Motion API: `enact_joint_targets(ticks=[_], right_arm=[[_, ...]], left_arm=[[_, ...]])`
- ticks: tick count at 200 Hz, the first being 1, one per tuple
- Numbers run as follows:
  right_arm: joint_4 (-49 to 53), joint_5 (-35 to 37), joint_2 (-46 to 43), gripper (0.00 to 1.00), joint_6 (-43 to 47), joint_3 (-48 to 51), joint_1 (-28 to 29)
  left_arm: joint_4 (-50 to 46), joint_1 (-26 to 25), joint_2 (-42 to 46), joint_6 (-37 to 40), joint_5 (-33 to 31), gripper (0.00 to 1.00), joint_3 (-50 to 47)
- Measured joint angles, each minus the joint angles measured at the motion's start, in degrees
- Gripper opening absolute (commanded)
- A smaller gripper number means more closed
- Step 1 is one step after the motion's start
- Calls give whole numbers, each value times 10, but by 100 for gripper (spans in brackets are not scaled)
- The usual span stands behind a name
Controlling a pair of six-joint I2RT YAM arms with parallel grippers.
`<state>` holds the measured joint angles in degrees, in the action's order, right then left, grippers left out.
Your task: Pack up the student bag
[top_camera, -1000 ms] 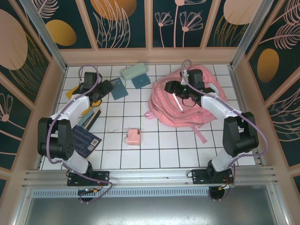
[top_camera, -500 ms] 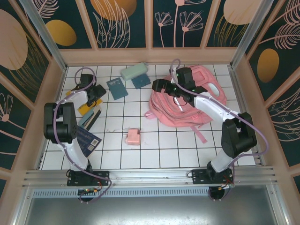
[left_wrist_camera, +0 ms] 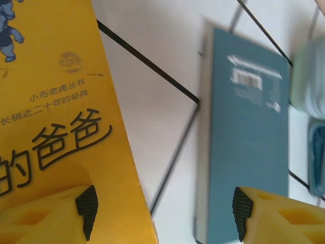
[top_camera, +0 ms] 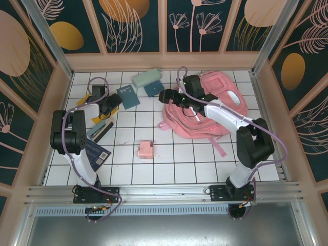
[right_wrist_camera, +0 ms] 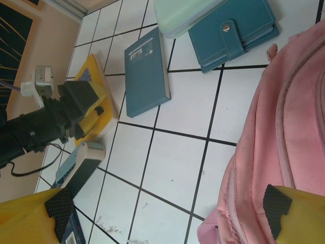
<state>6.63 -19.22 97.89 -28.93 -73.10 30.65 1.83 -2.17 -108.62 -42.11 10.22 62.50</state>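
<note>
The yellow book lies flat [left_wrist_camera: 61,117] below the robot's left gripper, so the right gripper should steady its edge [left_wrist_camera: 128,140] by the blue book while the left gripper grabs the yellow book's spine.
The student bag [top_camera: 205,110] is a big pink backpack lying flat at the back right, its edge also in the right wrist view [right_wrist_camera: 289,127]. My right gripper [top_camera: 165,96] hovers at the bag's left edge, open wide [right_wrist_camera: 168,206], with bare tile between its fingers and one pad [right_wrist_camera: 277,203] over the pink fabric. My left gripper [top_camera: 108,105] is open [left_wrist_camera: 162,211] low over the table. One of its fingers [left_wrist_camera: 86,208] is above a yellow book [left_wrist_camera: 61,127], the other above a blue book [left_wrist_camera: 249,142]. It holds nothing.
A mint case [top_camera: 146,78] and a teal wallet [top_camera: 154,88] lie at the back. The blue book [top_camera: 128,96] is beside them. A grey and black case [top_camera: 100,129], a dark notebook [top_camera: 95,152] and a small pink box [top_camera: 145,149] lie nearer. Wooden walls surround the table.
My right gripper has slid left from over the bag to its left edge and opened wider. My left arm has lowered towards the table, its gripper narrowing slightly over the yellow book.
</note>
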Motion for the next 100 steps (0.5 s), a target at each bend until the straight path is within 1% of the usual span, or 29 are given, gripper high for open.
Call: enact_joint_targets(ticks=[25,57,80,86,100], right_arm=[[0,2,12,98,-4,-12,0],[0,1,34,92,-14,-27,2],[-2,-3,50,78,-21,-34,10],[-3,-6,55,76,-22,-37,13],[-4,-13,70,67,-27,-46,20]], left_arm=[[17,-45,16,-10,29,72,-26],[25,-91,37,-25,59,72,-55],[19,-106,63,-32,73,74,-81],[10,-108,72,-32,74,75,-86],[-16,-107,93,-32,73,77,-91]])
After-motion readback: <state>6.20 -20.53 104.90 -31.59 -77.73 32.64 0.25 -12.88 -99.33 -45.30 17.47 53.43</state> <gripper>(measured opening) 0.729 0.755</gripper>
